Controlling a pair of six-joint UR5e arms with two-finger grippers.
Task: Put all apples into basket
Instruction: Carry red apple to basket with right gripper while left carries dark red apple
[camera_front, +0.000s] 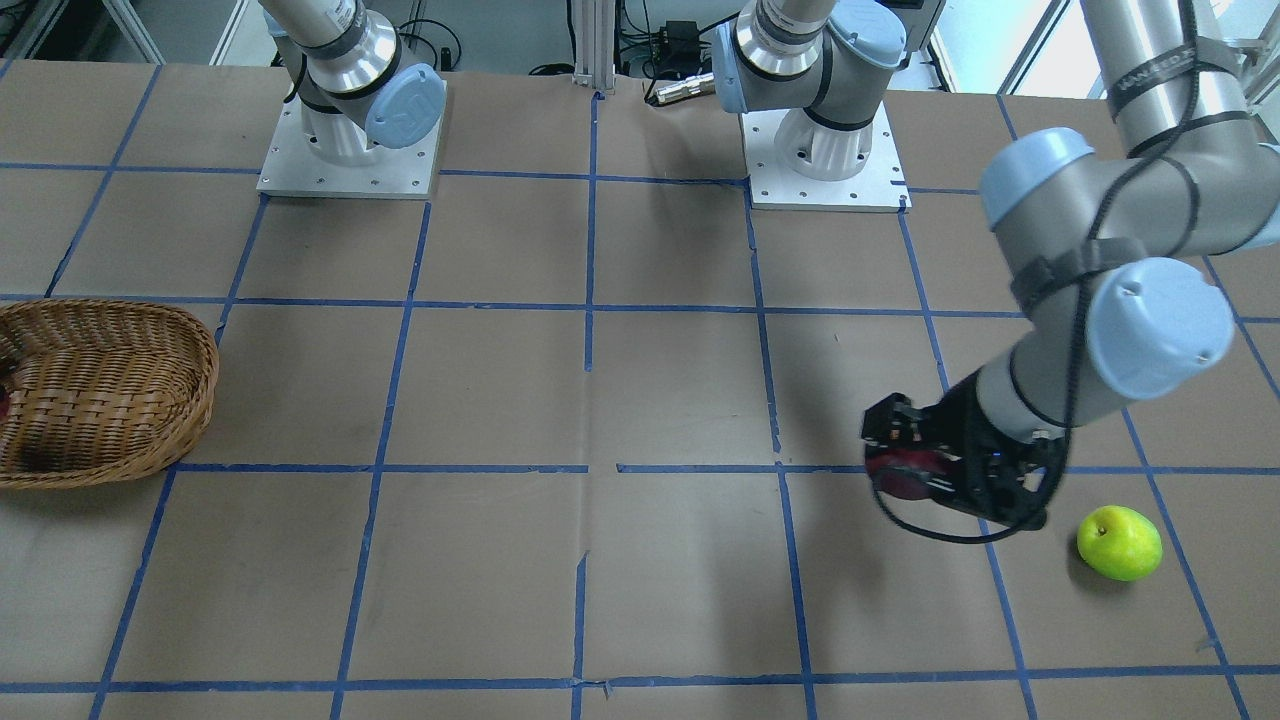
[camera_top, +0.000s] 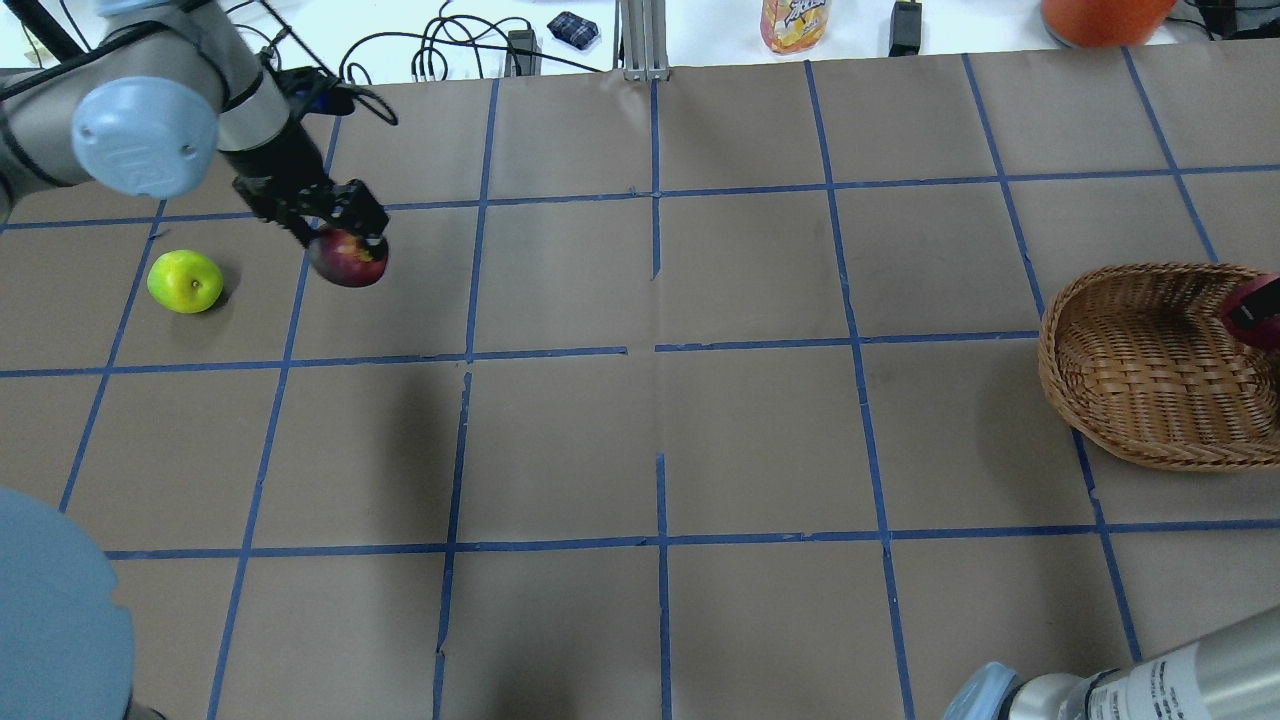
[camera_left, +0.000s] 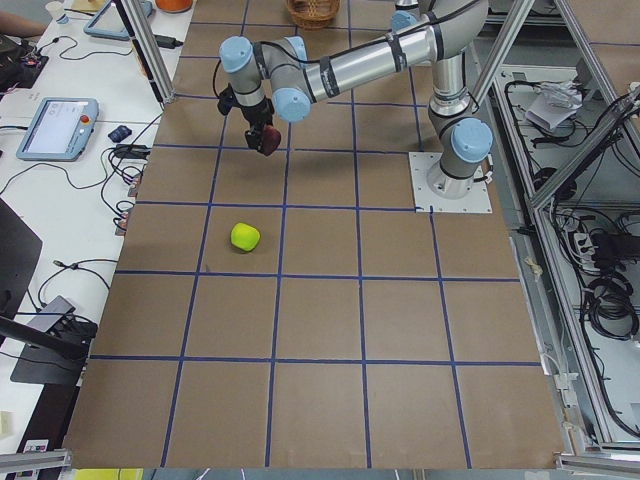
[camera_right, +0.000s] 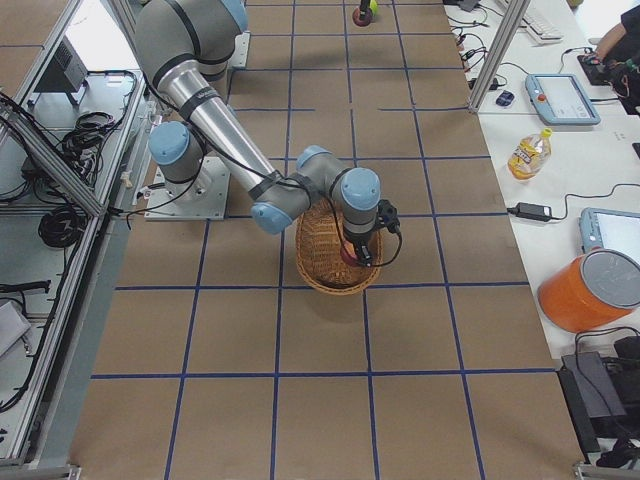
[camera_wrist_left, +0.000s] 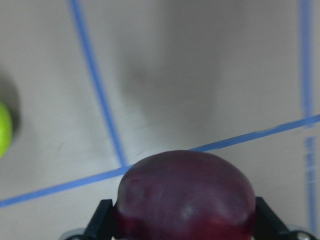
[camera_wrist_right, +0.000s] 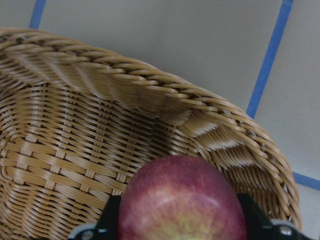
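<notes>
The wicker basket (camera_front: 110, 390) is out of the left gripper's reach, so next the left gripper puts the dark maroon apple down in the middle of the table (camera_front: 583, 509) for the right gripper to take.
My left gripper (camera_top: 350, 246) is shut on the dark maroon apple (camera_top: 348, 260) and holds it well above the table; the apple fills the bottom of the left wrist view (camera_wrist_left: 185, 195), between the fingers. The yellow-green apple (camera_top: 185, 281) lies on the table close beside it, toward the table's left end (camera_front: 1119, 543). The wicker basket (camera_top: 1150, 380) stands at the table's right end. My right gripper (camera_right: 352, 250) is shut on the red apple (camera_wrist_right: 182, 200) and holds it inside the basket's rim (camera_wrist_right: 125, 90). I cannot tell whether that apple touches the basket floor.
The two arm bases (camera_front: 825, 150) stand on plates at the robot's side of the table. A drink bottle (camera_top: 795, 22), cables and an orange bucket (camera_top: 1100, 15) lie beyond the far edge. Blue tape lines grid the brown table.
</notes>
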